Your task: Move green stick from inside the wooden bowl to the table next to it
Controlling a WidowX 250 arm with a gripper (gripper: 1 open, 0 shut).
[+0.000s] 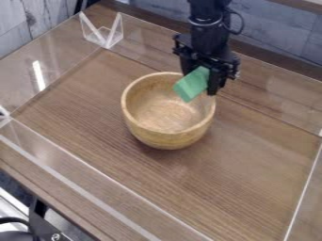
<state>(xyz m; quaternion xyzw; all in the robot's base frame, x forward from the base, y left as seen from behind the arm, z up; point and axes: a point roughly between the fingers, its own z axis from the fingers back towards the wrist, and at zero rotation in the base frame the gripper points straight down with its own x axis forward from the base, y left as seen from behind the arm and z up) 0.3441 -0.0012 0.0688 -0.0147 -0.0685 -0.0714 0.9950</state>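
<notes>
The green stick's lower end hangs low at the wooden bowl's far rim, so next I raise it clear and take it to the tabletop in front.
The wooden bowl sits on the dark brown table near its middle, round, light tan and with nothing showing inside. The green stick hangs tilted in the air over the bowl's far right rim. My gripper points straight down and is shut on the green stick, its black fingers on either side of the stick's upper end. The stick's lower end sticks out below the fingers, just above the rim.
Clear acrylic walls run along the table's edges. A small clear stand sits at the back left. Bare tabletop lies to the right of the bowl and in front of it.
</notes>
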